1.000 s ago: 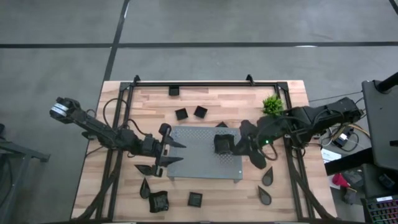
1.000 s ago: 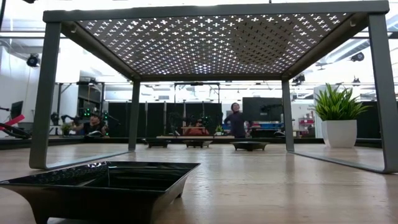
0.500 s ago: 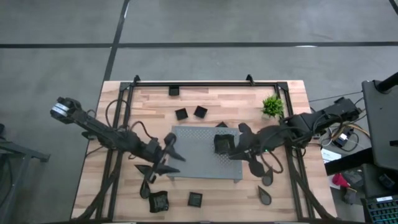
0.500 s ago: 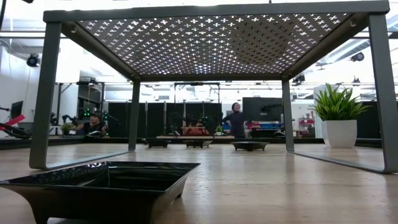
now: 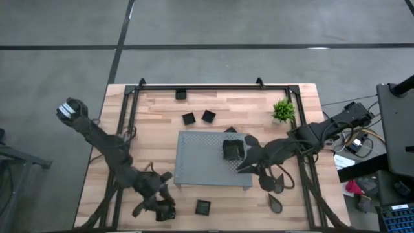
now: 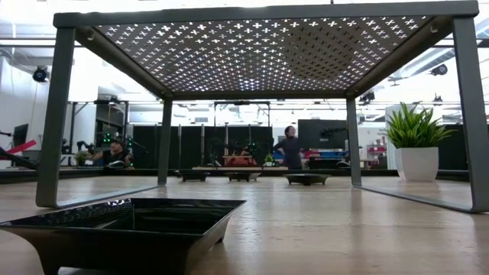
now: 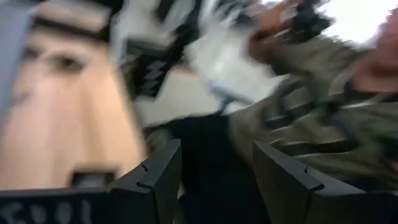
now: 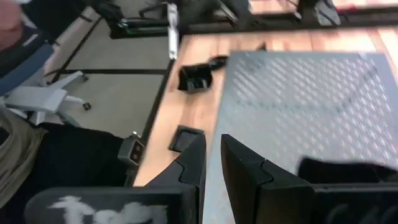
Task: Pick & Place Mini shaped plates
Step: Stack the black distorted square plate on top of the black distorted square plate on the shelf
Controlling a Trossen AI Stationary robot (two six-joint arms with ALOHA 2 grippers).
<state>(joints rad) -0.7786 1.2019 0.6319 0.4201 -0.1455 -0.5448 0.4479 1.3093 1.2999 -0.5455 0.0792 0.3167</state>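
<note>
The wavy-edged plate [image 5: 166,212] is beside my left gripper's open fingers and clear of the grey board, so I should keep moving the fingers down until they are on both sides of its rim [image 5: 167,202].
Several mini shaped plates, small and black, lie about the wooden table. One square plate [image 5: 231,150] sits on the grey perforated board [image 5: 200,165]. My right gripper [image 5: 241,160] hovers beside it; in the right wrist view its fingers [image 8: 213,168] stand a narrow gap apart with nothing between them. My left gripper [image 5: 157,202] is open near the table's near-left corner, close to a wavy-edged plate [image 5: 166,211]. Its wrist view is blurred, with nothing between the fingers [image 7: 214,180]. Neither gripper appears in the low view.
More plates lie at the far side [image 5: 188,118] [image 5: 208,116], near the front edge [image 5: 203,207] and at the near right [image 5: 276,202]. A small green plant [image 5: 283,110] stands at the far right. A person sits beyond the near edge [image 7: 311,112].
My left arm has swung from the board's left edge toward the table's near-left corner, sinking and rolling its wrist, fingers staying open. My right gripper has shifted a little toward the table's near edge over the board. The square plate on the board has stayed put.
</note>
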